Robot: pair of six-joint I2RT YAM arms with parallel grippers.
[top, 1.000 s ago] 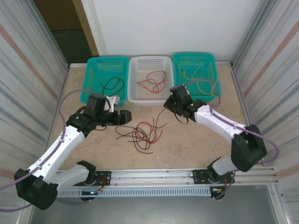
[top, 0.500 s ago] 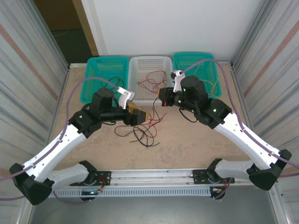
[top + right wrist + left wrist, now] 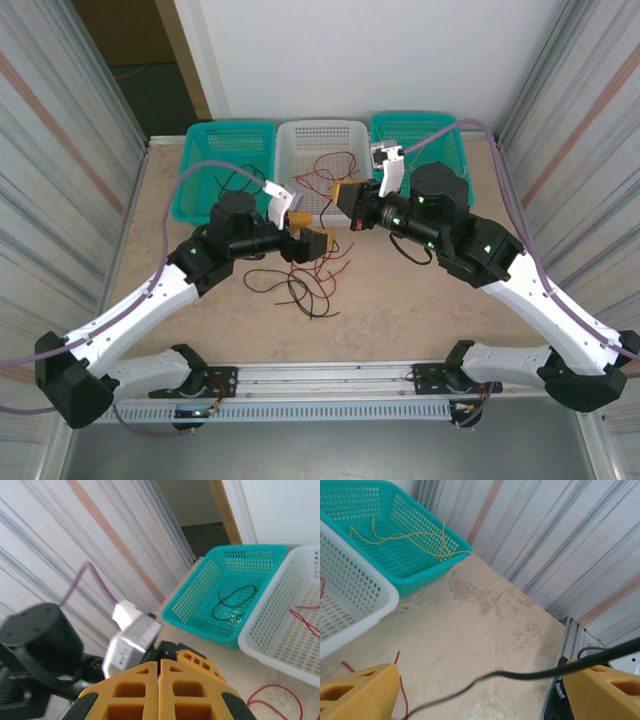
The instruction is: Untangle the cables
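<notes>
I expect the black cable (image 3: 555, 671) to stand up and arch over when I hold it with my left gripper, because a wavy kink (image 3: 490, 674) stays in the raised part of the cable.
A tangle of thin red and black cables (image 3: 305, 280) lies on the table in the middle. My left gripper (image 3: 310, 231) hovers high above its far side, open, its yellow fingers (image 3: 357, 692) wide apart. A black cable (image 3: 520, 675) hangs stretched in the air across that gap, touching neither pad, and runs up and to the right. My right gripper (image 3: 347, 195) is raised close to the left one, shut, fingertips (image 3: 150, 672) pressed together. The black cable leads up to it, though the pinch itself is hidden. A red cable (image 3: 402, 692) lies beside the left finger.
Three baskets stand at the back. The left teal basket (image 3: 200, 150) holds a black cable (image 3: 232, 602). The white basket (image 3: 345, 135) holds red ones (image 3: 325, 175). The right teal basket (image 3: 427, 580) holds yellow ones (image 3: 405, 535). Striped walls close both sides.
Both grippers moved toward the centre and now face each other closely. The right gripper rose, drawing the black cable up. The left gripper opened wider and slid right over the tangle.
</notes>
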